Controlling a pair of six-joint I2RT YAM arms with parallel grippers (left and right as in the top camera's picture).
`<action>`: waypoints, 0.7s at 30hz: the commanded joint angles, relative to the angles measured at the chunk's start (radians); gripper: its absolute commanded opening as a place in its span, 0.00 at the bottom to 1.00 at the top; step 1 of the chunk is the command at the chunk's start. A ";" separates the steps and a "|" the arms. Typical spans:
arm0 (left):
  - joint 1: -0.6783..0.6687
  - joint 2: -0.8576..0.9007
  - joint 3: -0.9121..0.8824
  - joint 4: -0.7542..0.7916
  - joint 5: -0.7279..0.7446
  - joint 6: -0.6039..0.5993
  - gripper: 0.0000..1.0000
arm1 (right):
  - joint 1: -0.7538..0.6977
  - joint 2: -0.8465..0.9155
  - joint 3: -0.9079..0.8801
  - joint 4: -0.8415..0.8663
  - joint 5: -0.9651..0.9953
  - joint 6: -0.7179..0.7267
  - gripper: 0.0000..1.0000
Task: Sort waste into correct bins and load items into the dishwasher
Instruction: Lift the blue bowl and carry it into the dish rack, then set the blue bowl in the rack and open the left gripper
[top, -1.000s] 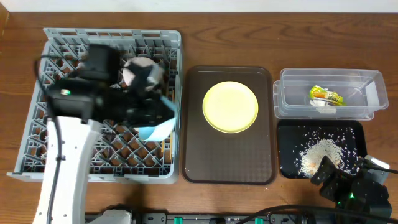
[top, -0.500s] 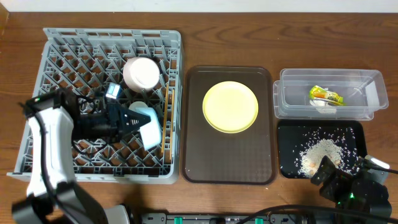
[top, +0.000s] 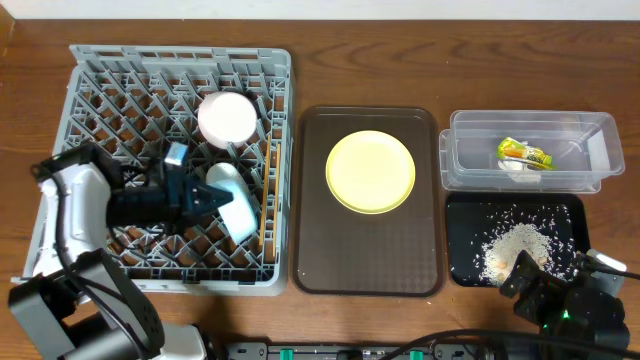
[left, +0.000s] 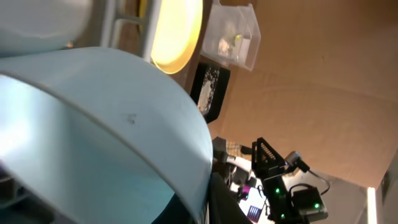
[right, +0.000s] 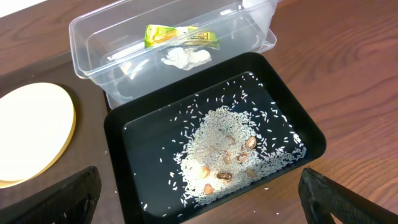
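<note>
The rack's near corner (top: 222, 262) is open beside the pale blue bowl, so the robot's left gripper should continue to lower the bowl there and let it go on the dividers (top: 204, 247).
My left gripper (top: 214, 196) is shut on the wall of the pale blue bowl (top: 236, 201), held on its side low over the grey dishwasher rack (top: 80, 70). The blue bowl fills the lower left of the left wrist view, with one dark finger (left: 222, 204) outside its rim. A white bowl (top: 228, 118) sits in the rack, and chopsticks (top: 267, 195) lie along its right side. The yellow plate (top: 370, 171) rests on the brown tray (top: 320, 260). The wrapper (right: 180, 36) and a white scrap (right: 185, 57) lie in the clear tub (right: 261, 25). Rice (right: 227, 152) covers the black tray (right: 118, 155). My right gripper (right: 202, 205) is open at that tray's near edge.
The clear tub (top: 600, 130) and black tray (top: 460, 215) stand one behind the other at the far right, beside the brown tray. The right arm (top: 570, 305) sits at the table's front right corner. The rack's dividers stand close around the blue bowl.
The left arm has swung to the rack's left side, still gripping the blue bowl, which shifted slightly left and turned. The white bowl is uncovered. The right arm has not moved.
</note>
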 joint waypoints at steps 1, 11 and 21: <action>0.054 0.005 -0.004 0.011 -0.126 0.027 0.08 | -0.006 0.000 0.004 -0.001 0.004 0.005 0.99; 0.120 0.005 -0.004 -0.028 -0.217 0.024 0.08 | -0.006 0.000 0.004 -0.001 0.004 0.005 0.99; 0.309 0.005 -0.004 -0.084 -0.220 0.023 0.98 | -0.006 0.000 0.004 -0.001 0.004 0.005 0.99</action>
